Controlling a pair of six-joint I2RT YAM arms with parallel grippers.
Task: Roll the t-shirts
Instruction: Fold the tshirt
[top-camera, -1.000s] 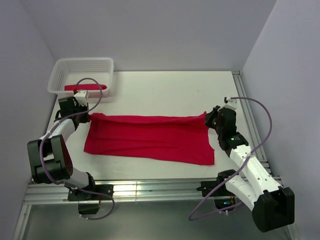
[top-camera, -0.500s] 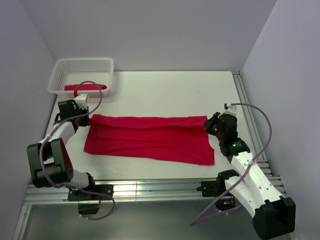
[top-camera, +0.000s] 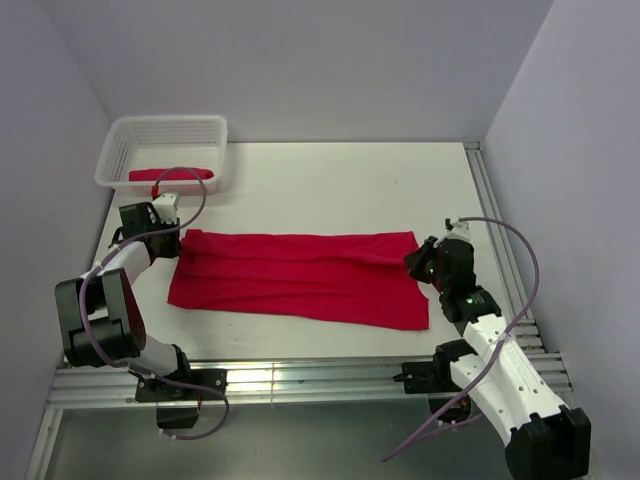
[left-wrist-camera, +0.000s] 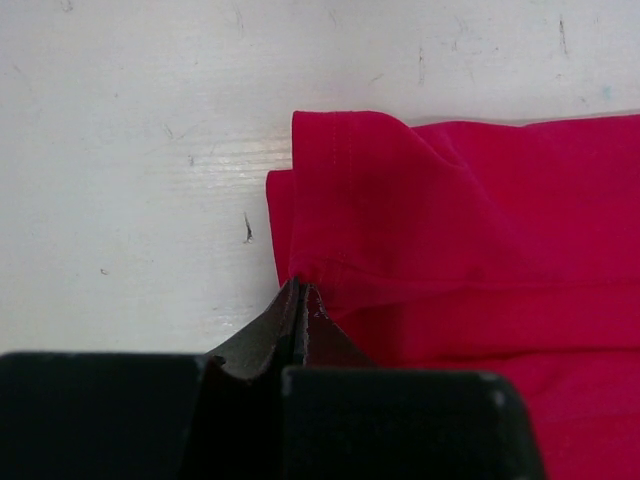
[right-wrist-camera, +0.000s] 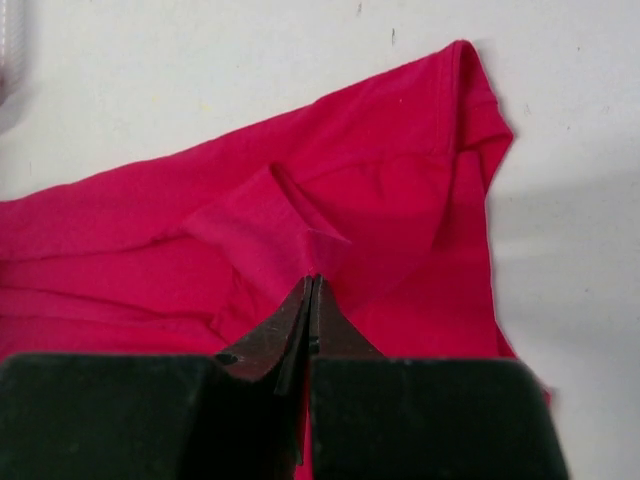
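The pinched-up fold is above the t-shirt's flat near half, so my right gripper should keep pulling toward the t-shirt's near edge and let go once the fold is drawn down over that half.
One crimson t-shirt lies flat as a long folded band across the table's middle. My left gripper is at its far left corner, jaws shut on the cloth's edge, tip low on the table. My right gripper is at the shirt's right end, shut on a pinched-up fold of cloth, tip. The second t-shirt lies as a roll inside the white mesh basket at the far left.
The basket stands just beyond my left arm. A metal rail runs along the table's right edge and another along the near edge. Grey walls close in on the left, back and right.
My right gripper has moved nearer and slightly left along the shirt's right end, and the raised far right corner now lies flat. The left gripper has hardly moved.
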